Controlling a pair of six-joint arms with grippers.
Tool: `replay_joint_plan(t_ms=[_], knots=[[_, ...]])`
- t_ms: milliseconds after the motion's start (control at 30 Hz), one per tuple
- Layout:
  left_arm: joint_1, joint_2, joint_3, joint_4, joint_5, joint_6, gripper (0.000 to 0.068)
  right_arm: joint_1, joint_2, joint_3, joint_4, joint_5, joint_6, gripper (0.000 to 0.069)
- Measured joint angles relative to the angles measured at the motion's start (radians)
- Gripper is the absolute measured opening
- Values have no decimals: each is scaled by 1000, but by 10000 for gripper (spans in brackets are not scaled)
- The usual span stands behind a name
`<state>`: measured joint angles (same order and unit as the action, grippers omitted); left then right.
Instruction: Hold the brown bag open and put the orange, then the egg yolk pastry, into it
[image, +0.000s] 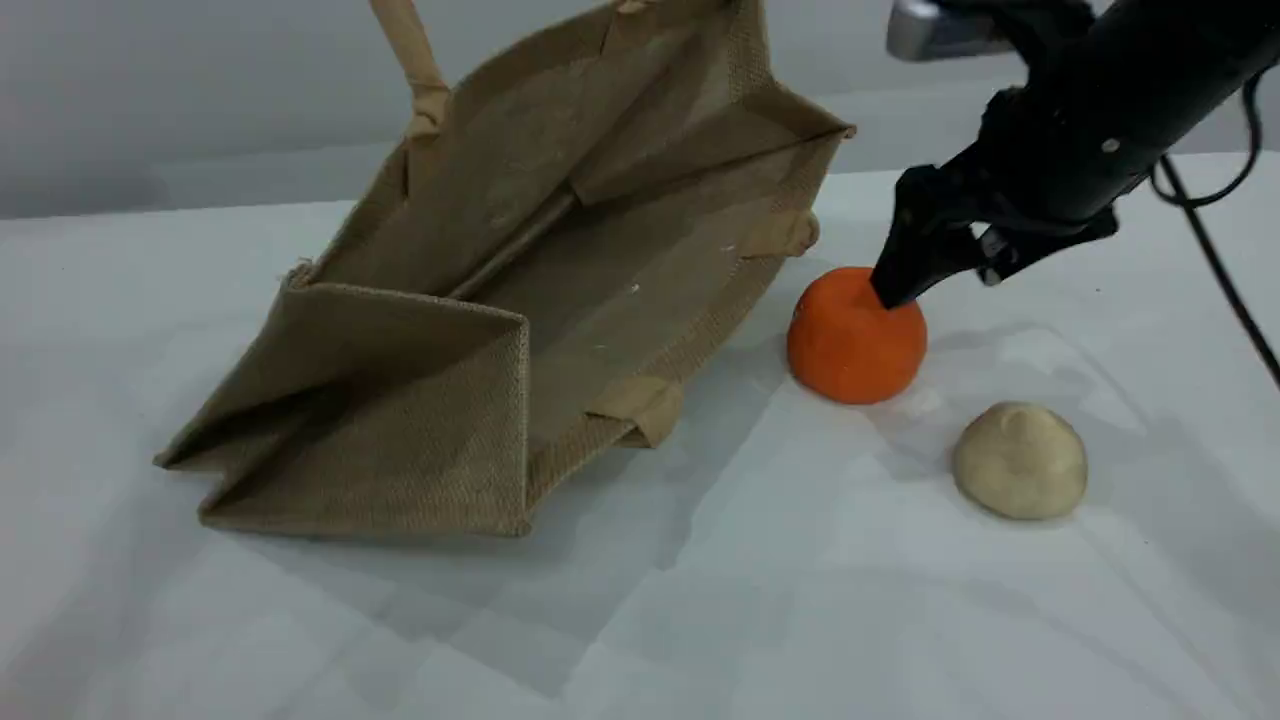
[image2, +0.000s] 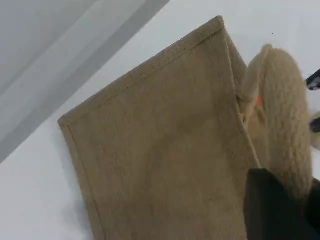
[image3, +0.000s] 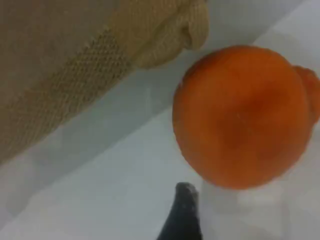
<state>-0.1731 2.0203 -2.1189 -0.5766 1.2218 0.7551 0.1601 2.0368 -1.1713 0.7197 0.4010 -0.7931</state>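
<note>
My right gripper will lift the orange (image: 857, 336), and it should squash deeply and bulge around the gripper's fingers, because it is a soft, squeezable ball with a smooth skin.
The brown bag (image: 560, 260) lies on its side with its mouth open toward the right. Its upper side is lifted by a beige handle (image: 415, 60) that runs out of the scene view's top. In the left wrist view my left gripper (image2: 280, 200) is shut on that handle (image2: 285, 115), above the bag's wall (image2: 165, 150). The orange (image: 855, 335) rests on the table just right of the bag's mouth. My right gripper (image: 940, 280) is open over it, one fingertip (image: 893, 285) at its top. The right wrist view shows the orange (image3: 240, 115) close up beside a fingertip (image3: 182, 210). The egg yolk pastry (image: 1020, 460) sits right of the orange, nearer the front.
The white table (image: 700, 620) is creased cloth or paper. The bag's lower handle (image: 640, 405) is folded under the bag, with only its ends showing at the mouth's edge, one of them (image3: 185, 30) near the orange. A black cable (image: 1220, 270) hangs from the right arm.
</note>
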Motion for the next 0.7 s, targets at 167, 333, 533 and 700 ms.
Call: replay_joint_plan(t_ms=[167,333,533,700], knots=[[0,0,0,0,-1,-4,88,0,55,-66,8,10,2,573],[0,0,0,0,-1,-4,88,0,111,-124,11,23,2,573],[0,0,0,0,-1,-4,88,0,180,-145,14,24,-4,542],[0,0,0,0,-1,-2,88,0,197,-145,19,26,-39,382]])
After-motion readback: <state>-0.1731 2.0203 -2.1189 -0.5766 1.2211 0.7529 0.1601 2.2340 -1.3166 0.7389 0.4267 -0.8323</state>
